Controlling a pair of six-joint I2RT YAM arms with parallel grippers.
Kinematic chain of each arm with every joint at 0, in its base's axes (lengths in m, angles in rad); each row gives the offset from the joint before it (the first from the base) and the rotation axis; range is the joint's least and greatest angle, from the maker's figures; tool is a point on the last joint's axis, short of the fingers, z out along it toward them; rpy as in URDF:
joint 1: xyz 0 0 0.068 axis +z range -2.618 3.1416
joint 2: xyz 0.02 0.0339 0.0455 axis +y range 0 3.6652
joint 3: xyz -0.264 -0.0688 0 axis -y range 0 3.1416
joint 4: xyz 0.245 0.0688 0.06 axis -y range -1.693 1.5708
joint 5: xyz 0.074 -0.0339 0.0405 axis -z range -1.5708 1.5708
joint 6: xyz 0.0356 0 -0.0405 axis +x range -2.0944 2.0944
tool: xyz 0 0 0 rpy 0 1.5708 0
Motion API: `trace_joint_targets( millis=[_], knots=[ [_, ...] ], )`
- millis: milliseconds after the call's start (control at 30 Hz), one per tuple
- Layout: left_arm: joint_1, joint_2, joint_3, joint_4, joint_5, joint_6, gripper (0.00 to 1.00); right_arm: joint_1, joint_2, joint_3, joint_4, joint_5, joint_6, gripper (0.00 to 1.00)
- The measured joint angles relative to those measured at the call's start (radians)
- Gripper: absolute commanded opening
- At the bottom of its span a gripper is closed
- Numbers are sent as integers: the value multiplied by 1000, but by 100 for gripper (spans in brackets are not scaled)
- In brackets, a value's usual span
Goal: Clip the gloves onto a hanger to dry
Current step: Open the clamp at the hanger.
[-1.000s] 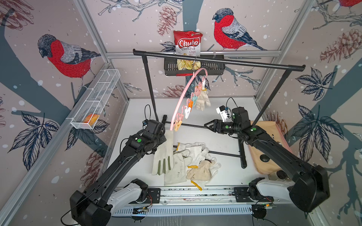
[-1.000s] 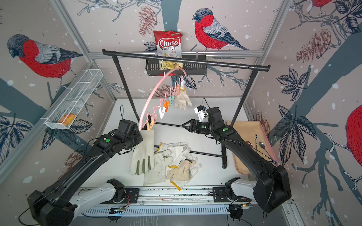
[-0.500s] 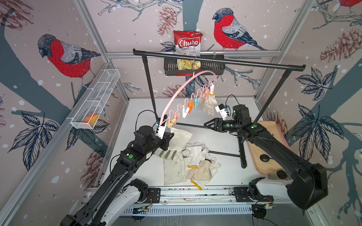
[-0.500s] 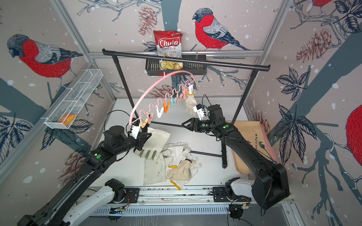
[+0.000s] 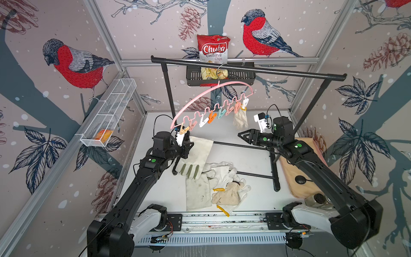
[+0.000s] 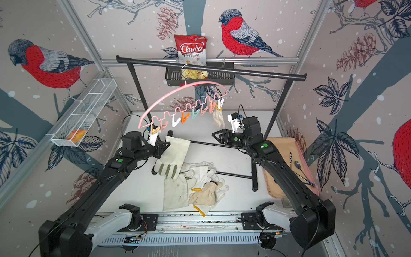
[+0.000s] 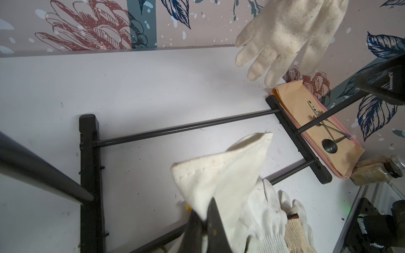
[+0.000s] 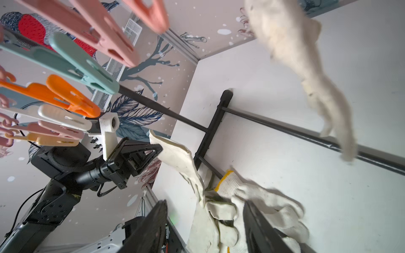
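The pink hanger's low end (image 5: 173, 126) is hanging above my left gripper, so I should take the leather glove behind the hanger toward the pegs (image 5: 230, 109) next to the knitted glove.
The pink hanger (image 5: 209, 93) (image 6: 178, 91) hangs by its hook from the black rack's top bar, its pegs (image 5: 213, 115) (image 8: 72, 63) in a row below. One knitted glove (image 5: 240, 119) (image 6: 218, 119) (image 7: 285, 32) is clipped at its right end. My left gripper (image 5: 188, 144) (image 6: 165, 145) (image 7: 205, 219) is shut on the cuff of a leather glove (image 5: 195, 155) (image 6: 175, 155) (image 7: 219, 170) just under the hanger's low left end; the olive fingers hang down. More gloves (image 5: 222, 184) (image 6: 200, 184) lie piled on the table. My right gripper (image 5: 241, 134) (image 6: 215, 134) (image 8: 203, 203) is open and empty, below the clipped glove.
The black garment rack (image 5: 244, 69) spans the table, its feet and cross rods (image 5: 274, 169) beside the pile. A black basket (image 5: 222, 75) with a chips bag hangs at the back, a wire shelf (image 5: 109, 111) on the left wall. A beige pad (image 5: 298, 175) lies at right.
The hanger has swung from edge-on to broadside. The left gripper has shifted under its low end with the leather glove, whose cuff now tilts rightward. The right jaws have narrowed a little.
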Motion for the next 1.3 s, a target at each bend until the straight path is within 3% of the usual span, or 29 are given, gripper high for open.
trace_joint_targets(
  millis=[333, 667, 1067, 1300],
  knots=[
    [11, -50, -105, 74, 74, -83, 0, 0, -28, 96, -1, 147, -2, 56],
    [11, -12, -55, 137, 116, -127, 0, -8, 47, 243, 55, 179, -79, 55],
    [3, 38, -8, 228, 6, -301, 0, -32, 137, 347, 51, 116, -147, 55],
    [-107, 114, 94, 276, -43, -352, 0, -32, 143, 348, 55, 101, -169, 55]
  ],
)
